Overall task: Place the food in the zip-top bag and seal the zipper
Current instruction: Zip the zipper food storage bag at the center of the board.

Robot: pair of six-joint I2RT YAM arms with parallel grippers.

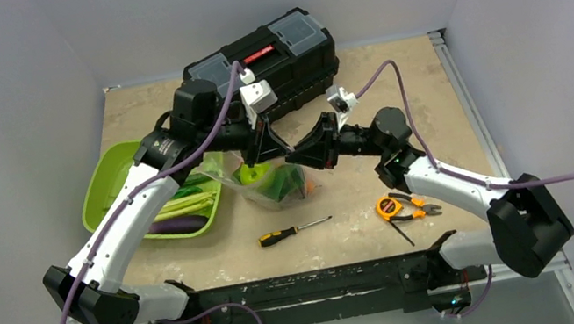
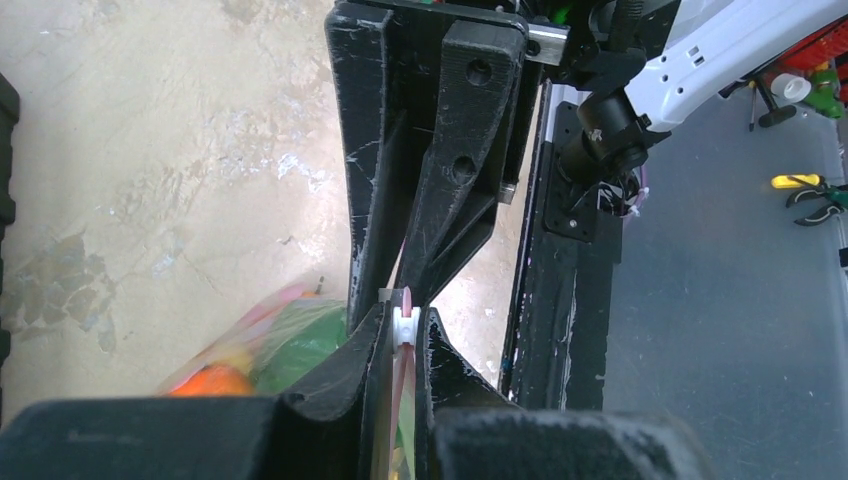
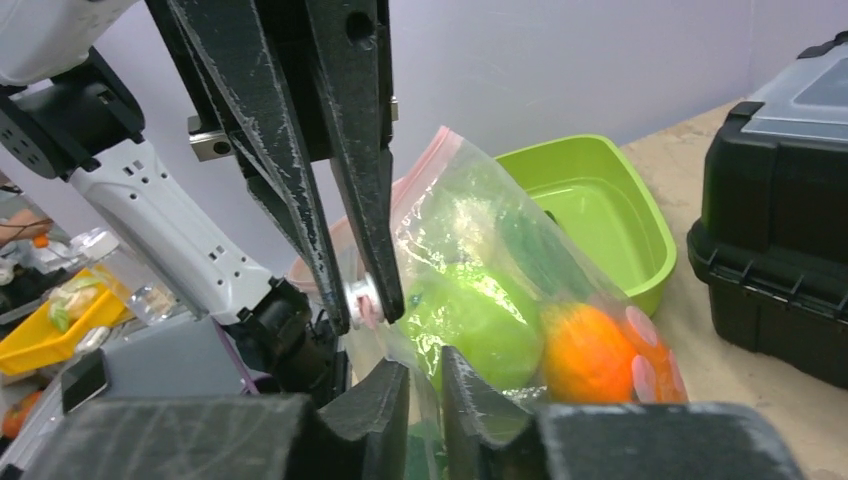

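My left gripper's fingers are pinching the white slider. Next, my left gripper opens and grabs the zipper behind the slider, and leaves the slider for my right gripper.
The clear zip-top bag rests on the table, its top held up at the grippers. Inside it is food: a green apple, an orange piece and darker green pieces. My left gripper is shut on the white slider of the pinkish zipper at the bag's top corner. My right gripper sits just below the left gripper. Its fingers stand slightly apart with a thin fold of bag film between them. In the top view the two grippers meet at the bag's mouth.
A lime-green tray at the left holds a purple eggplant and green pieces. A black toolbox stands behind the bag. A screwdriver and orange-handled pliers lie near the front edge.
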